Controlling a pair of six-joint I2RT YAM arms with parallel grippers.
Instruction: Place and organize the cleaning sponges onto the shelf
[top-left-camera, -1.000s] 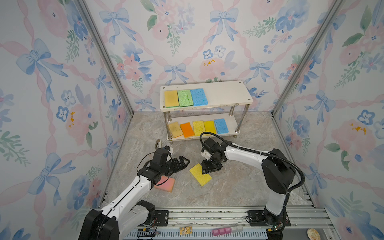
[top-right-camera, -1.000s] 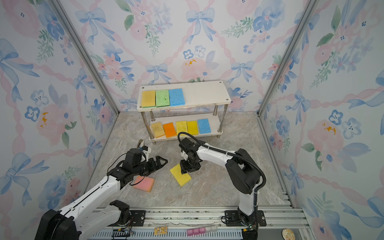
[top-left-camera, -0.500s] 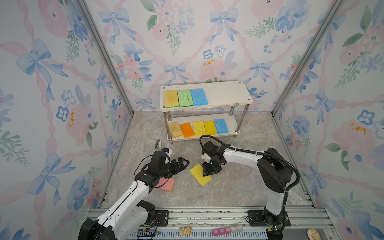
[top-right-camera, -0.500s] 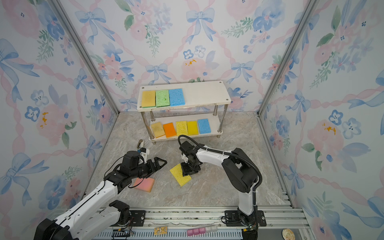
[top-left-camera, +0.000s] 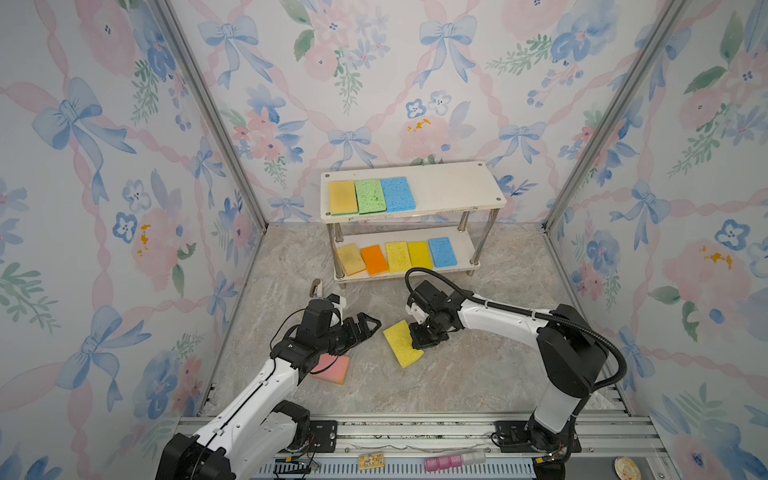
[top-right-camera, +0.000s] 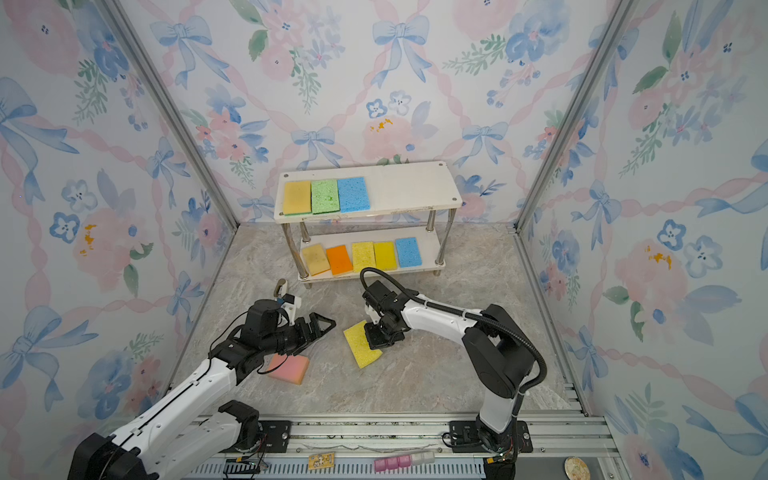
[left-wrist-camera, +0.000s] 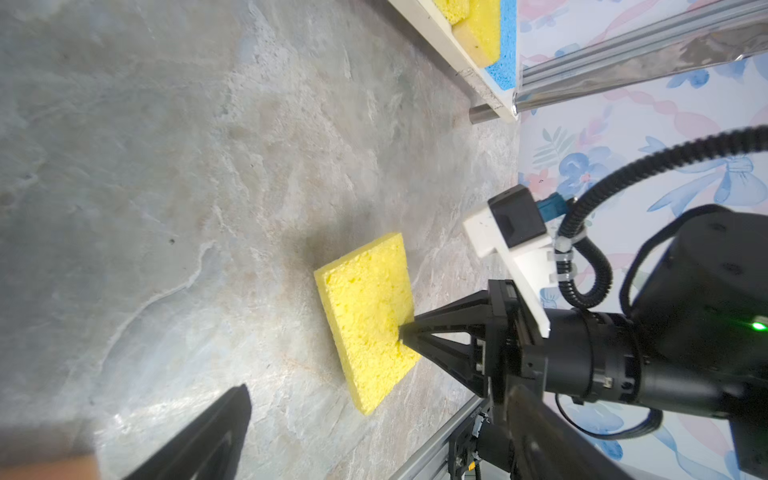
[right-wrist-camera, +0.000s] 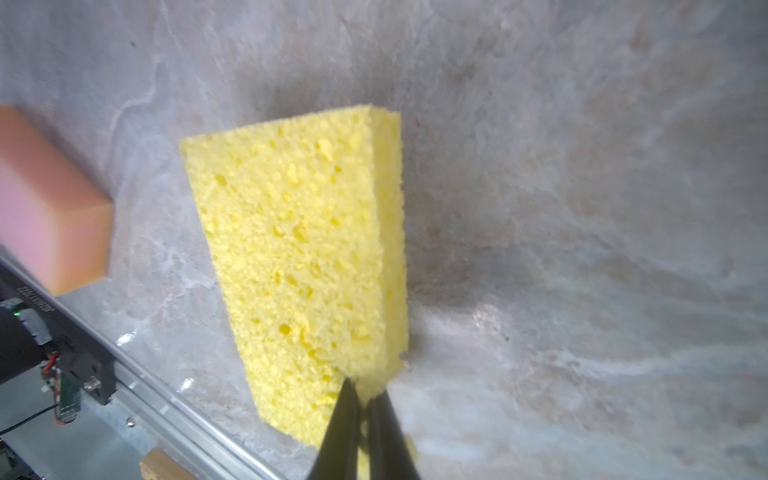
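Observation:
My left gripper should take the opposite edge (top-left-camera: 389, 340) before my right gripper grips again near the sponge's corner, because my right gripper is holding the yellow sponge midway (top-left-camera: 411, 336) along its edge.
A yellow sponge (top-left-camera: 399, 340) (top-right-camera: 359, 343) (left-wrist-camera: 365, 307) (right-wrist-camera: 299, 249) lies mid-floor, and my right gripper (top-left-camera: 419, 337) (top-right-camera: 376, 338) (right-wrist-camera: 365, 384) is shut on its right long edge. My left gripper (top-left-camera: 368, 326) (top-right-camera: 322, 324) (left-wrist-camera: 378, 388) hovers open just left of that sponge, empty. A pink sponge (top-left-camera: 332, 370) (top-right-camera: 291, 368) (right-wrist-camera: 45, 199) rests on the floor, partly under the left arm. The white shelf (top-left-camera: 453, 187) (top-right-camera: 411, 187) stands at the back. Its top board carries a tan-yellow, a green and a blue sponge at the left. Several sponges line the lower board (top-left-camera: 463, 245).
A small metal hook-like piece (top-left-camera: 316, 286) lies on the floor near the shelf's left front post. An aluminium rail (top-left-camera: 415, 432) with the arm bases runs along the front edge. Flowered walls close in the left, right and back.
The right gripper's jaws have closed on the yellow sponge's edge. The left arm has shifted slightly forward, its gripper still wide open.

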